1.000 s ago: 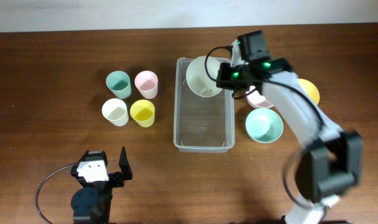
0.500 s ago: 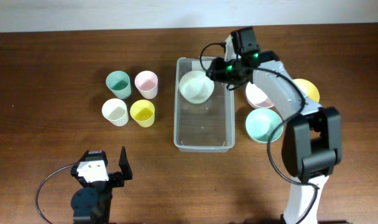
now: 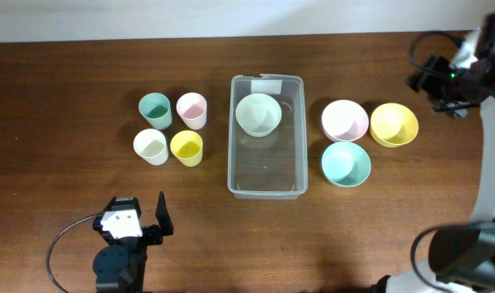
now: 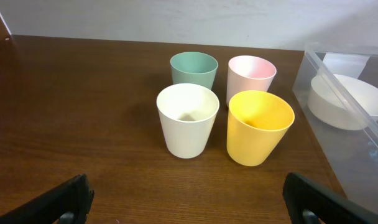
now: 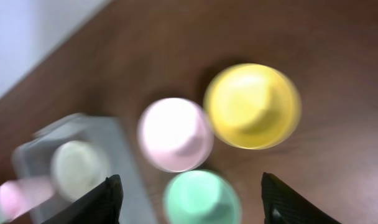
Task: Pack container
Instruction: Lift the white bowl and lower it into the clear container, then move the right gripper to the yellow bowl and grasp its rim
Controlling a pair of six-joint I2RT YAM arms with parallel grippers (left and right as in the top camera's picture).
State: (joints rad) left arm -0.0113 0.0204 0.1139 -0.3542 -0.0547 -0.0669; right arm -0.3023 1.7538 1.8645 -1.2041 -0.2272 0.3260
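The yellow bowl's rim [image 3: 415, 124] facing the robot's open right gripper stands clear of the pink bowl, so the gripper keeps moving toward that rim until its fingers straddle it.
The clear container [image 3: 268, 175] stands mid-table with a pale bowl [image 3: 258, 114] lying in its far end, by the white label. My right gripper [image 3: 436, 85] hangs high over the far right corner, open and empty. In the blurred right wrist view its fingers frame empty space [image 5: 198, 199] above the mint bowl [image 5: 201, 199], with the container [image 5: 117, 140] at lower left. My left gripper [image 4: 190, 202] rests open near the front left edge, short of the cups, holding nothing. The container's wall [image 4: 350, 112] and the pale bowl [image 4: 347, 102] show at the right of the left wrist view.
Left of the container stand four cups: teal [image 3: 155, 109], pink [image 3: 191, 109], white [image 3: 150, 146], yellow [image 3: 186, 147]. To its right sit a pink bowl [image 3: 345, 120], a yellow bowl [image 3: 394, 124] and a mint bowl [image 3: 346, 163].
My right gripper set the pale bowl in the container's far end, opened, and swung up and away to the far right corner. The left arm has stayed put.
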